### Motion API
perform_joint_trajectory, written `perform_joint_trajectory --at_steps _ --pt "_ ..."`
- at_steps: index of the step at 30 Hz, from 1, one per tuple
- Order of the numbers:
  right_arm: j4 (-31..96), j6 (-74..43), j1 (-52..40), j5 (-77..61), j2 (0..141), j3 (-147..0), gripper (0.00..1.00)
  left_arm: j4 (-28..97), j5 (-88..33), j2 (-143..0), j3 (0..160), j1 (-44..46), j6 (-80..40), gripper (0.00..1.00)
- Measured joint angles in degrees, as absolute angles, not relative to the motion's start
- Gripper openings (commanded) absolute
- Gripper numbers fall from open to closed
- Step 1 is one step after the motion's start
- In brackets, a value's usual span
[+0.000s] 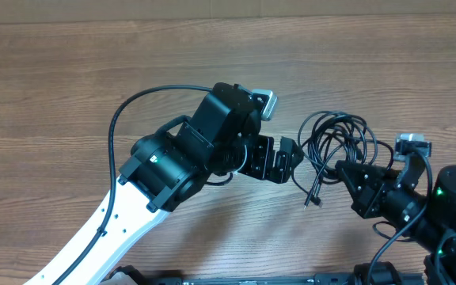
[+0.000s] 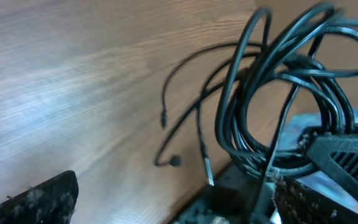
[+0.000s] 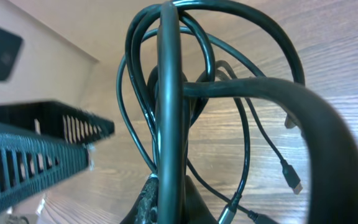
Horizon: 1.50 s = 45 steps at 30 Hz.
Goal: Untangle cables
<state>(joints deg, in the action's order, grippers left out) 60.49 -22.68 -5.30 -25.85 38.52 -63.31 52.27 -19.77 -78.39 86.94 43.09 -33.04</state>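
Note:
I should take the loops [image 1: 316,146] with my left gripper before my right gripper opens, because my right gripper alone holds the cables in one knotty bundle [image 1: 340,141].
The cables [image 1: 337,141] form one knotty black bundle of loops held above the wooden table, right of centre, with plug tips trailing toward the front. My right gripper [image 1: 344,172] is shut on a strand at the bundle's near right side. In the right wrist view that thick strand [image 3: 168,106] rises from between the closed fingers [image 3: 157,202]. My left gripper [image 1: 295,161] stands open just left of the bundle, holding nothing. In the left wrist view its fingers [image 2: 39,198] are spread wide, and the cable loops [image 2: 278,106] hang at the right.
The wooden table [image 1: 70,87] stretches to the left and back. The left arm's own thicker black wire [image 1: 121,119] arcs over the table at the left. A loose plug end [image 3: 293,179] hangs above the wood beside the held strand.

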Motion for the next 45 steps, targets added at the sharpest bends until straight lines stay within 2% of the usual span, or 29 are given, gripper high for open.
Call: perform_joint_trajectory --at_steps 9,14,24,27,31,33,45 --pt "54.74 -28.60 -5.30 -25.52 38.52 -63.31 0.04 51.35 -22.13 -78.39 86.94 43.79 -54.78 0.98" --pt "54.78 -28.49 -5.30 -27.16 38.52 -63.31 0.04 49.04 -22.33 -78.39 86.94 44.16 -59.57 0.95" --pt "51.09 -23.24 -5.30 -36.77 38.52 -63.31 0.04 47.48 -22.31 -78.39 86.94 45.04 -61.41 0.93" --pt "50.15 -22.81 -5.30 -39.81 38.52 -63.31 0.04 47.09 -22.26 -78.39 86.94 45.04 -61.60 0.81" --pt "50.13 -22.52 -5.30 -41.17 38.52 -63.31 0.04 46.89 -22.24 -78.39 86.94 45.04 -61.82 0.56" --pt "50.15 -22.48 -5.30 -41.80 38.52 -63.31 0.04 46.85 -22.31 -78.39 86.94 45.04 -61.76 0.50" --pt "48.66 -22.46 -5.30 -43.22 38.52 -63.31 0.04 46.39 -24.91 -78.39 86.94 45.04 -62.87 0.45"
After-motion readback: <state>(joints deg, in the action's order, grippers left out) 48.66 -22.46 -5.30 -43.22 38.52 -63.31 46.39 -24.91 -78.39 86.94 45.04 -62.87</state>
